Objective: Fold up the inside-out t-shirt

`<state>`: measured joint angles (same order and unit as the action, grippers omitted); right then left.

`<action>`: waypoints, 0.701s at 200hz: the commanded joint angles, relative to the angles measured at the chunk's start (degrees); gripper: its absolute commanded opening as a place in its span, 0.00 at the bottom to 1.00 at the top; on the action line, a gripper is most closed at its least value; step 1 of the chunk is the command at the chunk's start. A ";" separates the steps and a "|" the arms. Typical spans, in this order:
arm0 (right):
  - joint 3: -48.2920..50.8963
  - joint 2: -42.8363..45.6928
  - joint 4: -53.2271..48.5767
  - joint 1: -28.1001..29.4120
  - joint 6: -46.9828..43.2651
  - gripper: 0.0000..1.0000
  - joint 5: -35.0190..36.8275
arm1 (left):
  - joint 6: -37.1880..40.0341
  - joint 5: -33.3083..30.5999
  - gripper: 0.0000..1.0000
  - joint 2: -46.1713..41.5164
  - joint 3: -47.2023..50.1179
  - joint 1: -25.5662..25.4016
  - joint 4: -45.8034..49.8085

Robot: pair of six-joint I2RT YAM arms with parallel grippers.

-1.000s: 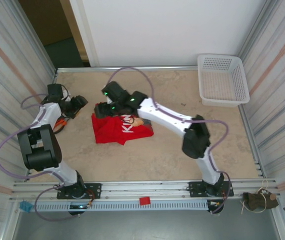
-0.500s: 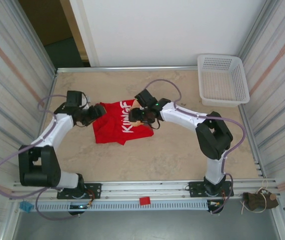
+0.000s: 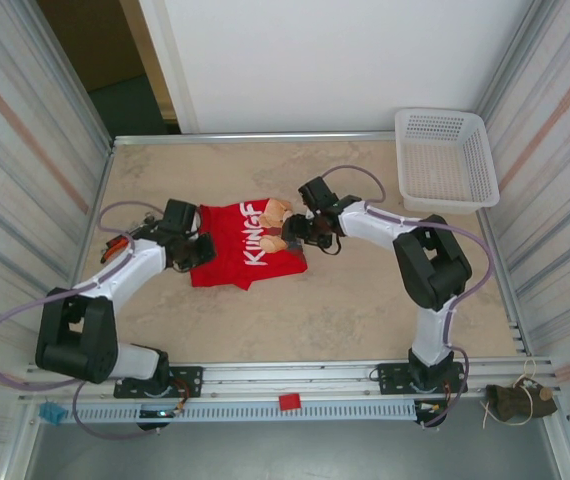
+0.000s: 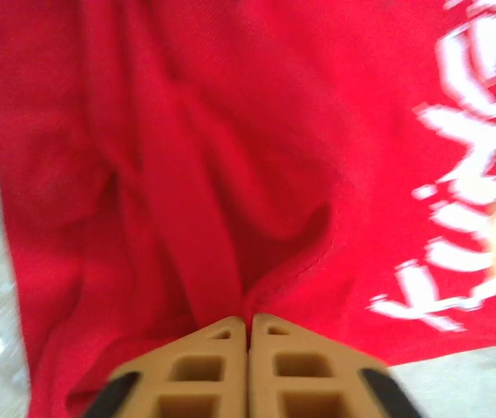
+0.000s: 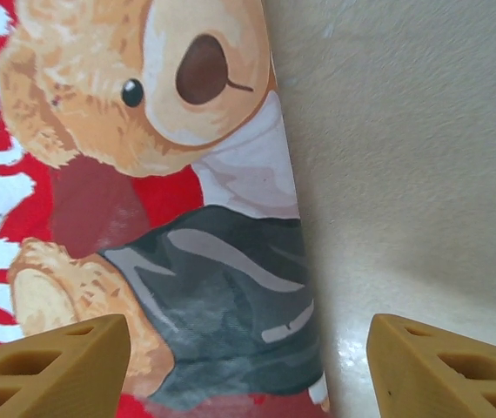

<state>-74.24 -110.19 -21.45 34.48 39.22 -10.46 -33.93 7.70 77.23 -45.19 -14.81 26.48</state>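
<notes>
The folded red t-shirt (image 3: 235, 238) is lying crosswise, so my right gripper should take hold of its edge (image 5: 311, 296) by the teddy-bear graphic and help turn that edge toward the metal bar to set the shirt straight.
The bright red t-shirt (image 3: 240, 245) lies partly folded on the table, left of centre, with its white lettering (image 4: 465, 218) and a teddy-bear graphic (image 5: 144, 96) facing up. My left gripper (image 3: 198, 250) sits at the shirt's left edge. In the left wrist view its tan fingers (image 4: 222, 366) are pressed together, and a ridge of red cloth runs into their tips (image 4: 249, 324). My right gripper (image 3: 290, 236) hovers at the shirt's right edge. It stands wide open (image 5: 248, 366) and straddles the border between the graphic and the bare table.
A white plastic basket (image 3: 445, 160) stands at the back right corner. The beige tabletop (image 3: 365, 300) is bounded by a metal rail in front and striped walls on both sides. An orange-handled tool (image 3: 120, 250) lies by the left wall.
My right gripper swept from the shirt's left end to its right edge, and the shirt now is less hidden by that arm. My left gripper moved right onto the shirt's left edge.
</notes>
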 commanded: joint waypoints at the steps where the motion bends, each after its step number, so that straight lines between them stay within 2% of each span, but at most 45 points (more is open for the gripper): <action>1: -0.83 -2.65 1.21 -0.08 0.53 0.68 -2.72 | -6.28 -5.77 0.00 -5.95 5.09 -0.94 2.29; 22: -0.82 -3.80 2.18 -0.51 1.12 0.61 -3.39 | -13.16 -8.39 0.00 -11.73 11.27 -1.88 3.07; 37: -1.00 -4.65 2.64 -0.83 1.68 0.48 -4.16 | -17.58 -9.22 0.40 -15.75 14.78 -1.98 3.13; 47: -1.17 -5.18 2.73 -1.06 1.99 0.40 -4.22 | -19.10 -10.58 0.53 -18.01 15.41 -2.04 4.32; 74: -0.93 -5.86 2.80 -1.60 2.35 0.09 -4.28 | -19.17 -14.47 0.55 -23.10 12.24 -2.62 8.26; 85: -0.46 -5.62 2.82 -1.88 2.36 0.00 -4.21 | -19.19 -14.81 0.56 -24.41 10.21 -3.51 8.55; 116: 2.01 -3.21 2.69 -2.57 3.30 0.00 -2.42 | -21.82 -13.33 0.60 -22.94 6.21 -9.41 1.73; 140: 5.61 0.37 2.22 -3.12 4.96 0.00 0.82 | -24.48 -11.11 0.61 -14.24 4.50 -15.43 -5.71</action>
<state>-72.51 -113.67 -16.95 32.42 41.85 -14.31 -54.24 -4.32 56.10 -38.65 -25.80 27.86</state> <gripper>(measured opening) 0.042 0.603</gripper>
